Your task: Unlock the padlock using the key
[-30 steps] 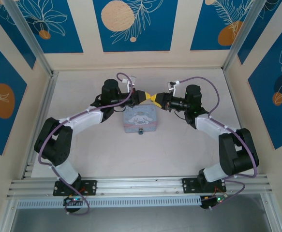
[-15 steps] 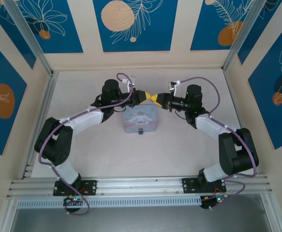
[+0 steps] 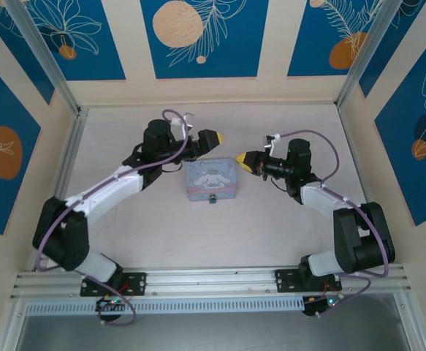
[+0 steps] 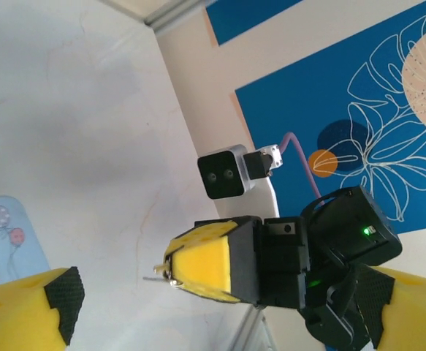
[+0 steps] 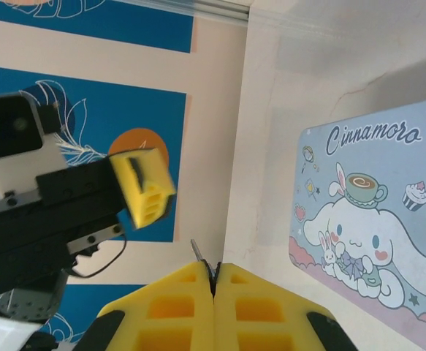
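My left gripper is over the box's far edge (image 3: 211, 159), while the padlock (image 3: 213, 198) at the box's near side is still to be steadied. My left gripper should first hold the padlock.
My right gripper (image 3: 243, 159) is shut on the key (image 5: 196, 251), a thin metal sliver poking out from between its yellow pads. It hangs just right of the pale blue cartoon box (image 3: 211, 179). The left wrist view shows the key (image 4: 161, 272) from the front, at the tip of the right gripper (image 4: 175, 269). My left gripper (image 3: 214, 138) is open above the box's far edge, with nothing in it; its fingers (image 4: 15, 311) stand wide apart. The padlock (image 3: 213, 198) is a tiny dark piece at the box's near side.
The box (image 5: 373, 212) lies flat in the middle of the white table. Patterned blue walls (image 3: 198, 36) close in the back and sides. An aluminium rail (image 3: 213, 279) runs along the near edge by the arm bases.
The two grippers were tip to tip above the box. The left one has opened and drawn back left. The right one has pulled away to the right, shut on the key.
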Available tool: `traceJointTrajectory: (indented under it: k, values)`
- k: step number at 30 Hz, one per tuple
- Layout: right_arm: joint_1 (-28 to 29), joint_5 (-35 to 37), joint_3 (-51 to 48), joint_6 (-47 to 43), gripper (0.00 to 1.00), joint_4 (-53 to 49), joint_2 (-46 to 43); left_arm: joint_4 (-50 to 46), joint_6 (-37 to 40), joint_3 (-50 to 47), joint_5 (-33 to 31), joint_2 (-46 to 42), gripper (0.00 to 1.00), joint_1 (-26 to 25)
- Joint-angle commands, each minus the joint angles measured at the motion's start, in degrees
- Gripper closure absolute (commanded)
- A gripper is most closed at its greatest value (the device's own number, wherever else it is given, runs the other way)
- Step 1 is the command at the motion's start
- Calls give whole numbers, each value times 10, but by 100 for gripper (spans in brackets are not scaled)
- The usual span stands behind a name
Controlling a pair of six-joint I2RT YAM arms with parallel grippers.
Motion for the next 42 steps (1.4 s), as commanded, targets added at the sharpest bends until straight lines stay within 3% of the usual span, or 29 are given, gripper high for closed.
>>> traceJointTrajectory:
  k: [1, 4, 9, 15, 20, 31, 35, 42]
  values:
    - [3, 24, -21, 5, 100, -49, -28, -98, 49, -39, -60, -56, 2, -7]
    - [3, 45, -41, -7, 100, -93, -50, -141, 58, -82, -88, -86, 2, -21]
    - [10, 9, -69, -50, 100, -71, -77, -143, 60, -159, -119, -114, 1, -65]
    - [50, 20, -86, -210, 100, -119, -167, -91, 35, -241, -163, -142, 2, -94]
    - [76, 54, -88, -273, 100, -179, -230, -64, 12, -273, -171, -167, 1, -95]
    - [80, 101, -86, -255, 100, -203, -230, -39, 27, -273, -131, -146, 0, -95]
    - [79, 157, -51, -211, 100, -245, -171, -17, 41, -280, -122, -106, 0, -95]
    - [78, 159, -7, -119, 100, -208, -65, -33, 128, -246, -136, -21, 1, -130]
